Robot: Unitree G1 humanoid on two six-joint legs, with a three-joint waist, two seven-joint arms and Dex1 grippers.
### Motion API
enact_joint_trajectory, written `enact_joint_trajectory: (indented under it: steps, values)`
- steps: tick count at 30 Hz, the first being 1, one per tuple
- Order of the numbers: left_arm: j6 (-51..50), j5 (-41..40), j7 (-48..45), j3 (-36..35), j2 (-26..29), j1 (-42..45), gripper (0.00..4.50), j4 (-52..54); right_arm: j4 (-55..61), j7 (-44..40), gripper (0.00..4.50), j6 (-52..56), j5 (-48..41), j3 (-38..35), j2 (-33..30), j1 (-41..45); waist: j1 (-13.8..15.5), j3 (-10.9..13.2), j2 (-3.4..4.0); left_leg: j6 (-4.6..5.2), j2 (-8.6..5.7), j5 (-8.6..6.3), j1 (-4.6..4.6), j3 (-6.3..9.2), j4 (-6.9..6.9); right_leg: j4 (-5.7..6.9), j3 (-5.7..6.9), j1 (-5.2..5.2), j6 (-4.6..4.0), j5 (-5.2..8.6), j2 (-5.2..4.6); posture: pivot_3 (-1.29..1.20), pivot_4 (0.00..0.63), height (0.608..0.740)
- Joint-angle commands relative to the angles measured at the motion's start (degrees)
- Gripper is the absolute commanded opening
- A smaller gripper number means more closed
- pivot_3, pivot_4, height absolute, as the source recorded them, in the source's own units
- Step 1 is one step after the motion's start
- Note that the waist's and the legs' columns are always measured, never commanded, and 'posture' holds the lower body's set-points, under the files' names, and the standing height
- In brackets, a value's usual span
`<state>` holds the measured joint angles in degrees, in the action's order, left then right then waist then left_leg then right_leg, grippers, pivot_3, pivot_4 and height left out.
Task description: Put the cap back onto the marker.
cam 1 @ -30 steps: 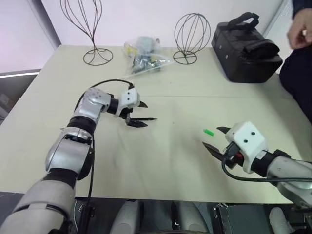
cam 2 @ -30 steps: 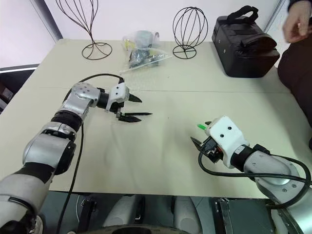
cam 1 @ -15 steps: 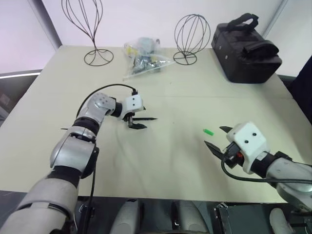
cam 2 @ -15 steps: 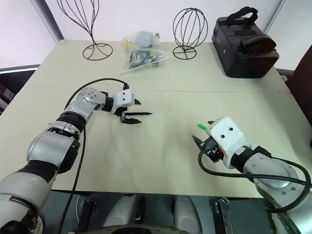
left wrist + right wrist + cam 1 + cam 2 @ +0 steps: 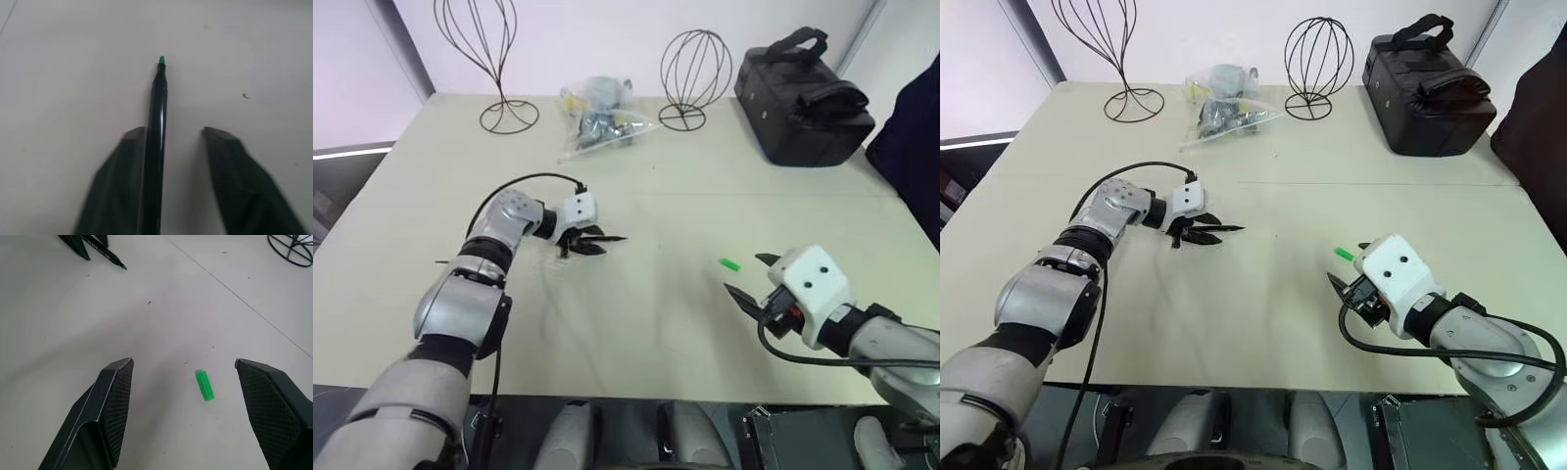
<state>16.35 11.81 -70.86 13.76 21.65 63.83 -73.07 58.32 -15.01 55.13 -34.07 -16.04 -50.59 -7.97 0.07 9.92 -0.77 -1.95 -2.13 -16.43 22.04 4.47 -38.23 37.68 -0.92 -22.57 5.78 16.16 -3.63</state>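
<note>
The cap (image 5: pixel 729 264) will go straight over the marker's tip and stay on when I push, because the marker gets narrower toward its green tip (image 5: pixel 123 266).
The marker (image 5: pixel 612 238), a thin black stick with a fine green tip, lies on the beige table left of centre. My left gripper (image 5: pixel 592 243) is low on the table and still closing around its shaft. In the left wrist view the marker (image 5: pixel 157 107) runs along one finger, tip pointing away. The cap (image 5: pixel 731 264), a tiny bright green cylinder, lies loose on the table at the right. My right gripper (image 5: pixel 742 273) hovers just to the right of it, open and empty. In the right wrist view the cap (image 5: pixel 204 385) shows between the wide-apart fingers, with the marker (image 5: pixel 105 255) far off.
A black bag (image 5: pixel 803 98) stands at the back right. Two wire stands (image 5: pixel 504 59) (image 5: pixel 697 69) and a clear plastic bag of items (image 5: pixel 602 117) line the back. A person in dark clothing (image 5: pixel 911 127) is at the right edge.
My left gripper's fingers have closed in on the marker, lowering slightly. The person's hand at the upper right has gone from view. The right gripper and the cap have stayed put.
</note>
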Motion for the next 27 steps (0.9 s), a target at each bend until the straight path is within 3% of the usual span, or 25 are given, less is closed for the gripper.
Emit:
enact_joint_trajectory:
  steps: [1, 14, 27]
  values:
    - [-1.60, 1.69, 0.26, 0.67, 0.43, -1.37, 0.05, -1.28, 1.68, 0.02, 3.38, -0.34, -0.30, -1.50, -0.74, 0.23, -0.17, 0.00, 0.00, 0.00, 0.00, 0.00, -0.01, 0.00, 0.00, 0.00, 0.00, 0.01, 0.00, 0.00, 0.00, 0.00, 0.150, 0.740]
    - [3.98, -0.98, -1.90, -2.07, -0.37, -1.69, 0.01, 0.55, 1.68, -0.41, 3.38, -0.08, -1.00, -2.98, -1.46, -0.46, -0.59, -0.02, 0.00, 0.00, 0.02, 0.00, 0.00, 0.01, 0.01, -0.02, -0.01, 0.03, 0.00, 0.01, -0.04, 0.00, 0.150, 0.740]
    - [9.94, -5.97, -11.43, -4.27, 0.16, -0.28, 0.01, 8.43, -1.79, -5.65, 3.38, -0.73, 1.07, -2.33, -2.02, 0.88, -0.70, 0.02, -0.05, 0.00, 0.01, 0.00, 0.30, 0.01, 0.00, -0.06, 0.00, -0.23, 0.00, 0.00, -0.05, 0.00, 0.150, 0.740]
